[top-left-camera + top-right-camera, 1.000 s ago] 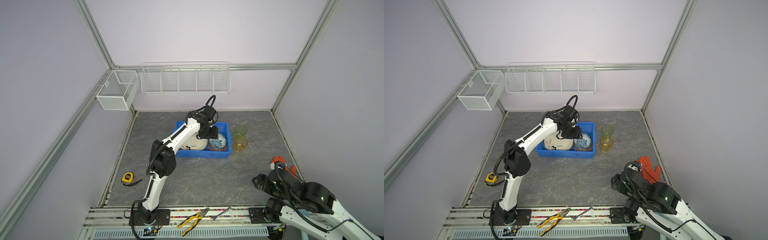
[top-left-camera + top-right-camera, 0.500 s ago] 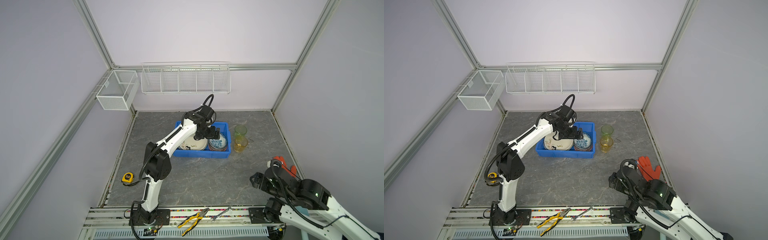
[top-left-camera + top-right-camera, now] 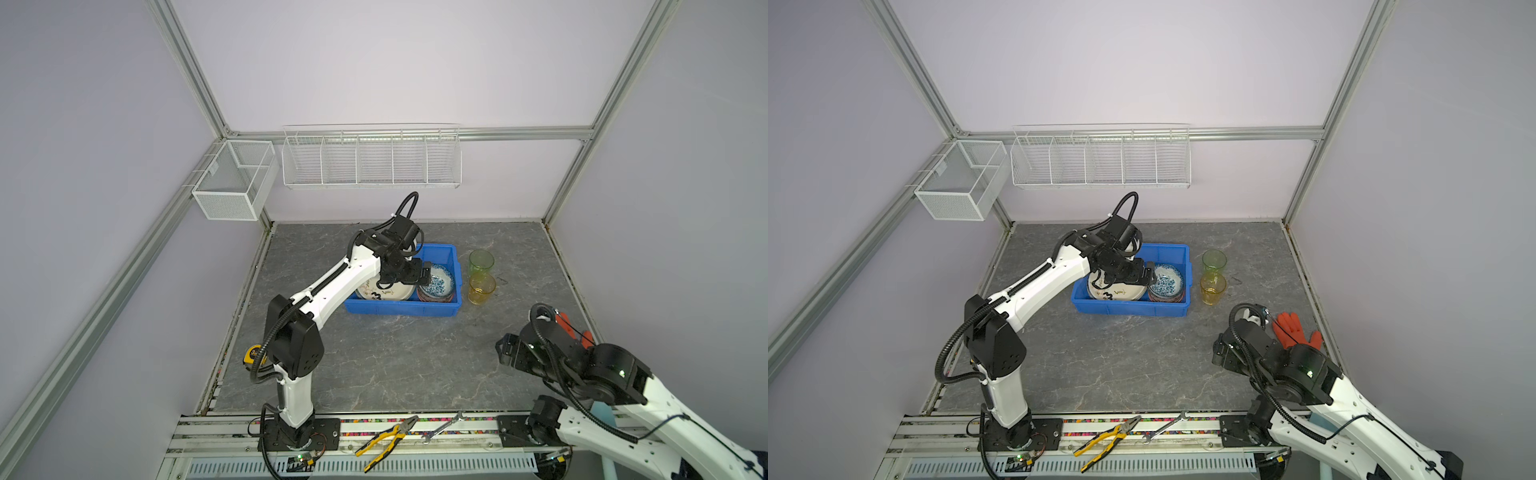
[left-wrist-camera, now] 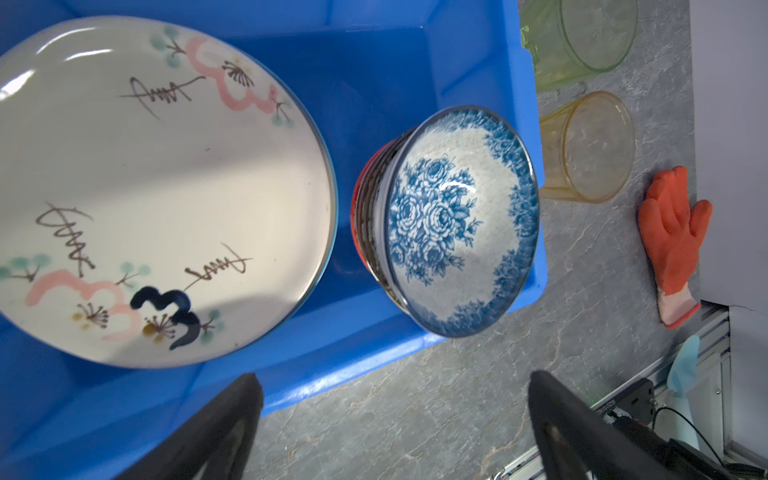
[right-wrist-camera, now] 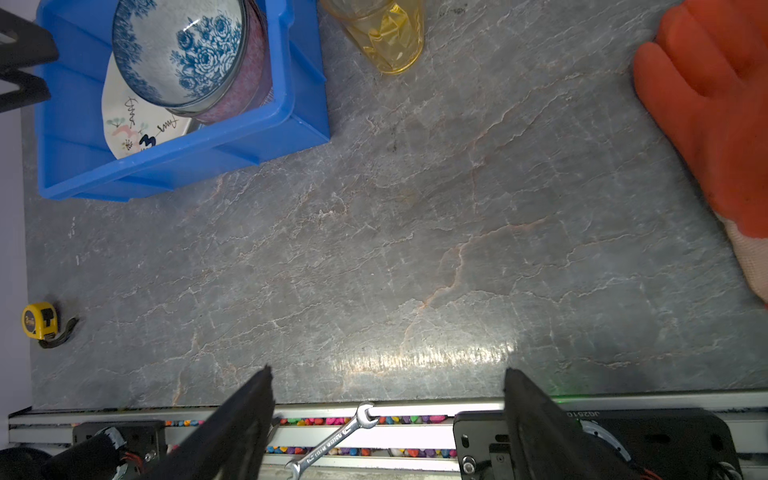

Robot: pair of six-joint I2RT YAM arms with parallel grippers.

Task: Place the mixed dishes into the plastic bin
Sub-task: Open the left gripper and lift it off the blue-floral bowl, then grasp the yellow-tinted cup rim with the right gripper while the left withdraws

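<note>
The amber glass's side [image 3: 491, 291] away from the bin is open to the robot's right gripper, so it should keep moving there until its fingers straddle the amber glass's rim [image 3: 494, 281].
The blue plastic bin [image 3: 399, 309] [image 3: 1129, 308] stands mid-table. Inside lie a cream floral plate [image 4: 158, 187] [image 3: 384, 292] and a blue flowered bowl [image 4: 457, 220] [image 3: 1167, 280], which tops a stack of bowls. Just outside the bin's right wall stand a green glass [image 3: 481, 262] [image 4: 582, 41] and an amber glass [image 3: 482, 287] [image 5: 386, 33]. My left gripper [image 3: 419, 272] [image 4: 395, 390] hangs open and empty over the bin, between plate and bowl stack. My right gripper [image 3: 1219, 351] [image 5: 388, 382] is open and empty, high over the front right of the table.
An orange glove [image 3: 1293, 330] [image 5: 715, 104] lies by the right wall beside my right arm. A yellow tape measure [image 5: 39, 320] sits at the front left. Pliers [image 3: 1104, 440] and a wrench [image 5: 332, 440] rest on the front rail. White wire baskets [image 3: 370, 160] hang on the walls.
My left gripper has opened wide above the bowl stack, and its elbow has swung left. My right arm has shifted slightly, its gripper unchanged.
</note>
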